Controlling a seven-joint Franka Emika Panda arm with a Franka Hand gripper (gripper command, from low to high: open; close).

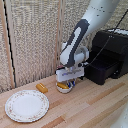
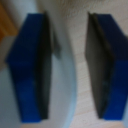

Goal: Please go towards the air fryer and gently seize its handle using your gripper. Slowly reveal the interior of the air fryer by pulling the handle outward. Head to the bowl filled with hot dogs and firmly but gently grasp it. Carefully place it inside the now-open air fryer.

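Observation:
The hot dogs (image 1: 63, 85) sit low inside the white bowl's rim (image 1: 64, 90). They will stay in the bowl and come along when I lift it.
The glossy black air fryer (image 1: 113, 42) stands at the exterior view's right, with its drawer (image 1: 103, 70) pulled out toward the table's middle. I cannot make out the handle against the black front. The small white bowl (image 1: 65, 88) with orange-yellow hot dogs (image 1: 61, 85) sits on the wooden table beside the drawer. My gripper (image 1: 70, 81) is lowered onto the bowl. In the wrist view the blue fingers (image 2: 30, 70) stand apart with the bowl's white rim (image 2: 64, 80) running between them, close to one pad. The gripper (image 2: 70, 65) is open astride the rim.
A large floral-rimmed plate (image 1: 26, 105) lies at the front on the exterior view's left. A lone orange sausage piece (image 1: 41, 88) lies between the plate and the bowl. A woven screen (image 1: 35, 35) backs the table. A cable runs by the air fryer.

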